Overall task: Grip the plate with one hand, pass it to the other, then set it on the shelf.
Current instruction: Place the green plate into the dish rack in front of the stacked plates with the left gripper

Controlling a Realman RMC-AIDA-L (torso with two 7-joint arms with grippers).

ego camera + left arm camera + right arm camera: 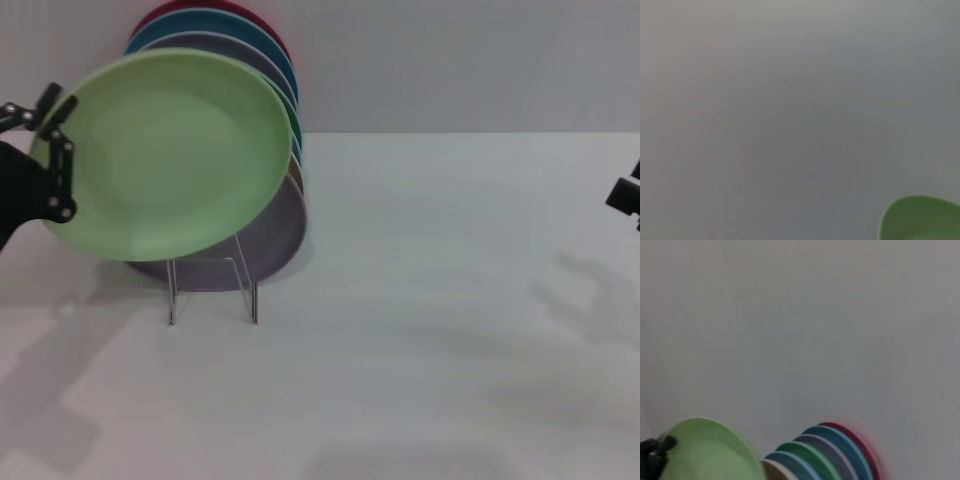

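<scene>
The pale green plate's lower rim [137,259] is hanging to one side, so next I raise the plate with my left gripper and center it over the wire rack's front [208,262] before I lower it.
The pale green plate [170,152] is held up, tilted, in front of the wire rack [212,290]. My left gripper [48,128] is shut on the plate's left rim at the left edge of the head view. A bit of the plate shows in the left wrist view [920,220] and it shows in the right wrist view [710,452], with the left gripper [652,455] on its rim. My right gripper [625,195] is at the far right edge, apart from the plate, only partly in view.
Several plates stand in the rack behind the held one: lavender [275,235], blue [255,40], red [215,8]. They show in the right wrist view [830,455] too. The white table [430,300] stretches to the right.
</scene>
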